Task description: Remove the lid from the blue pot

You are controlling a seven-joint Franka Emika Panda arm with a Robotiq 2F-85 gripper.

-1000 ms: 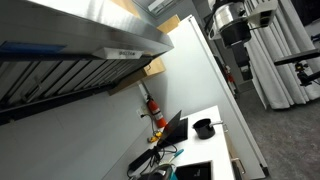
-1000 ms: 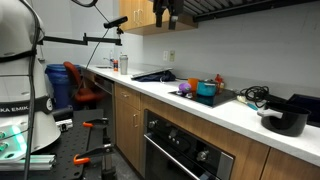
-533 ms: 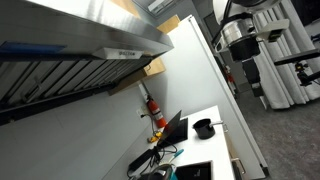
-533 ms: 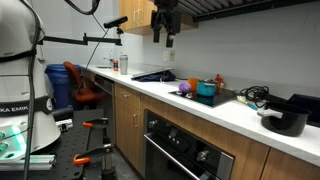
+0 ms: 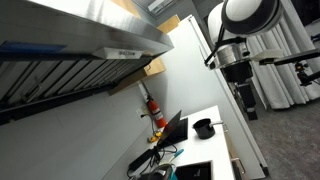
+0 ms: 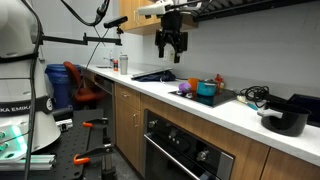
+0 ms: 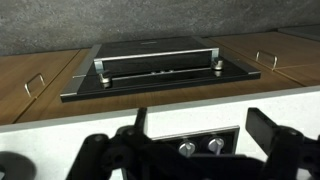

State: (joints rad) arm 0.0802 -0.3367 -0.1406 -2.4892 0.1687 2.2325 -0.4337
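Note:
My gripper needs to swing in over the blue pot before I reach for the pot's lid, because my gripper is hanging over the counter's front edge [image 7: 200, 104] and the pot is farther back.
The blue pot [image 6: 207, 91] stands on the dark cooktop on the white counter, with small orange and red items close around it. Its lid is on top. My gripper [image 6: 172, 50] hangs open and empty in the air, well above the counter and off to one side of the pot. It also shows in an exterior view [image 5: 246, 105], high above the counter. In the wrist view my gripper [image 7: 205, 140] is open, its two fingers spread over the counter edge and stove knobs [image 7: 195, 148]. The pot is out of the wrist view.
A black pot [image 6: 285, 121] sits at the counter's far end and also shows in an exterior view [image 5: 203, 127]. Cables [image 6: 252, 96] lie beside the cooktop. An oven [image 7: 160, 68] sits below the counter. A range hood [image 5: 80, 40] hangs overhead.
The arm has come down from near the upper cabinets. The gripper has stayed open and empty.

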